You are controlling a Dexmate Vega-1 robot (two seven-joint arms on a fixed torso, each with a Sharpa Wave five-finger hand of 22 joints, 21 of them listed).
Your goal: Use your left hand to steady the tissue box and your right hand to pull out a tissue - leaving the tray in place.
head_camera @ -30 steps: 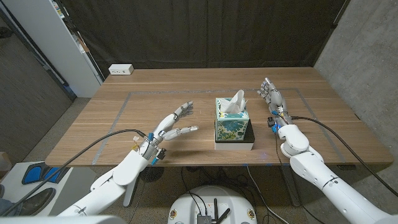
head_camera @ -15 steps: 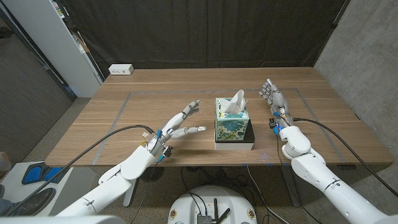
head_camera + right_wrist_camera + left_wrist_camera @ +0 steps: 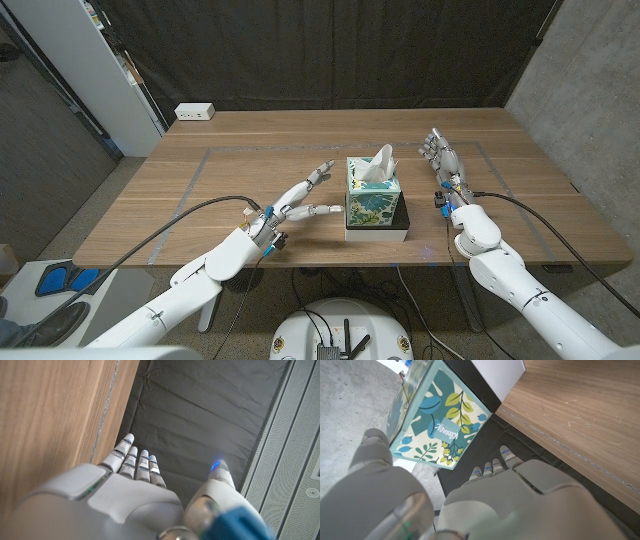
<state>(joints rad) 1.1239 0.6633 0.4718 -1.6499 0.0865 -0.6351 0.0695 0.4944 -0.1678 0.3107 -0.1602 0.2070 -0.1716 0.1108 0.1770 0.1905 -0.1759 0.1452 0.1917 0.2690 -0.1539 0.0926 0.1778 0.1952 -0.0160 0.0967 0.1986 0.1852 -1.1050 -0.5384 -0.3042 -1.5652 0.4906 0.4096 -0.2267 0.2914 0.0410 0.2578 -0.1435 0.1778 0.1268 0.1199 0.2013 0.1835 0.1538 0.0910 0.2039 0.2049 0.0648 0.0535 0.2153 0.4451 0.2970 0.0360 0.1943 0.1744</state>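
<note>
The white stand's black top (image 3: 402, 214) can be seen next to the narrower tissue box (image 3: 372, 194), so the box will move and come free of the stand when the robot grips and lifts it.
A tissue box (image 3: 373, 197) printed with teal leaves stands upright on a low white stand with a black top at the table's middle. A white tissue (image 3: 379, 164) sticks up from its top. My left hand (image 3: 300, 200) hovers just left of the box, fingers spread and holding nothing. One fingertip reaches close to the box's left side, and contact cannot be told. In the left wrist view the box (image 3: 437, 415) and stand (image 3: 497, 375) lie right beyond my left hand (image 3: 485, 505). My right hand (image 3: 440, 158) stands open to the right of the box, apart from it, as my right hand (image 3: 130, 490) also looks from the wrist.
A white power strip (image 3: 194, 112) lies at the table's back left corner. Pale tape lines (image 3: 200, 170) mark a rectangle on the wooden top. A dark curtain hangs behind the table and a white shelf unit (image 3: 80, 70) stands at the left.
My left hand has moved right and forward, closing most of the gap to the box's left side. My right hand has barely shifted. Box, tissue and stand stay put.
</note>
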